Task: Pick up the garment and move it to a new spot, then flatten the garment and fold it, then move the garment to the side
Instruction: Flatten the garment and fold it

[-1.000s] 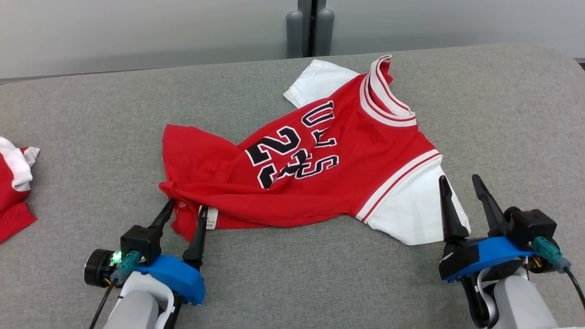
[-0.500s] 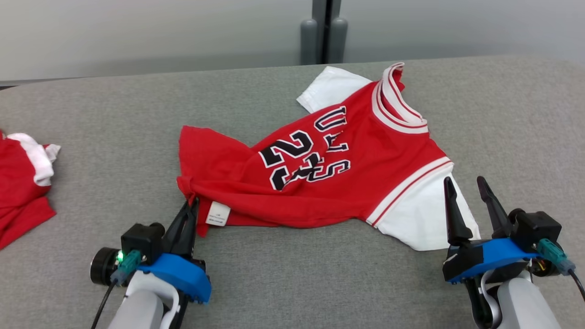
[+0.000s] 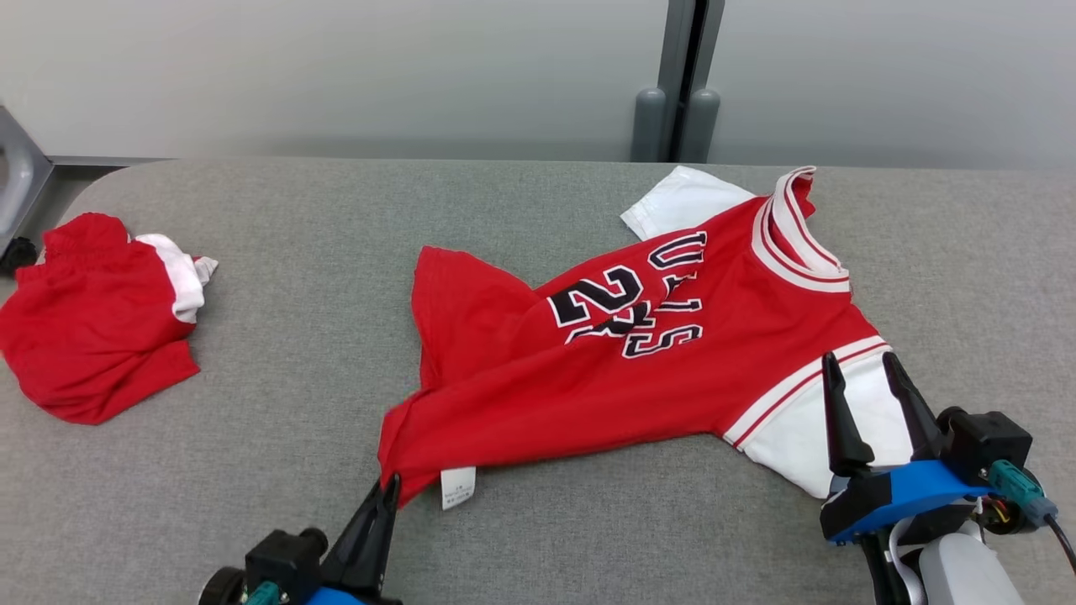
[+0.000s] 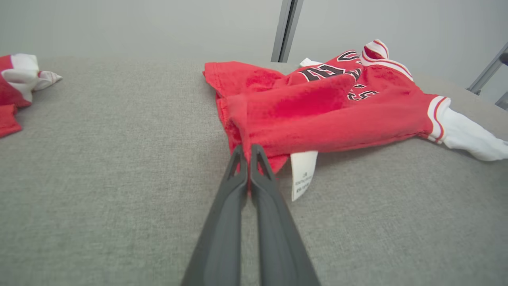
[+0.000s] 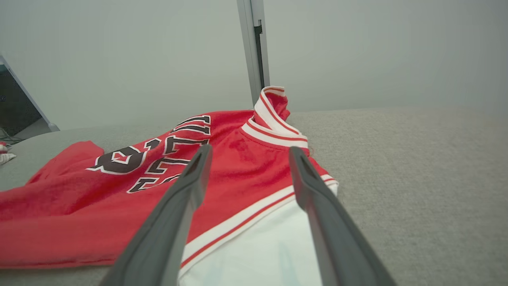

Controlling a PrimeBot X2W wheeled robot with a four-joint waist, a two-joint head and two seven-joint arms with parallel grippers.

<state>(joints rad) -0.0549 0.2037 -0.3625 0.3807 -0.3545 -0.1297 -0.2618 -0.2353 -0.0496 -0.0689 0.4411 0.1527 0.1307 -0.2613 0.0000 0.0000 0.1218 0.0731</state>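
Observation:
The black lettering goes down into a crease. The red jersey will open up and show its hidden lettering when I lift it and spread it out.
A red jersey with white sleeves and black lettering lies rumpled on the grey table, collar toward the far right. My left gripper is shut on the jersey's near hem corner, beside a white care label. My right gripper stands open above the near white sleeve, with nothing between its fingers. The red body and striped collar spread beyond its fingertips.
A second red and white garment lies bunched at the table's left end, also at the left edge of the left wrist view. A grey post stands behind the table's far edge against a pale wall.
My left gripper shut on the hem corner and drew it toward me, stretching the jersey's lower edge. The head camera turned left, so the whole scene shifted right. The right gripper stayed open.

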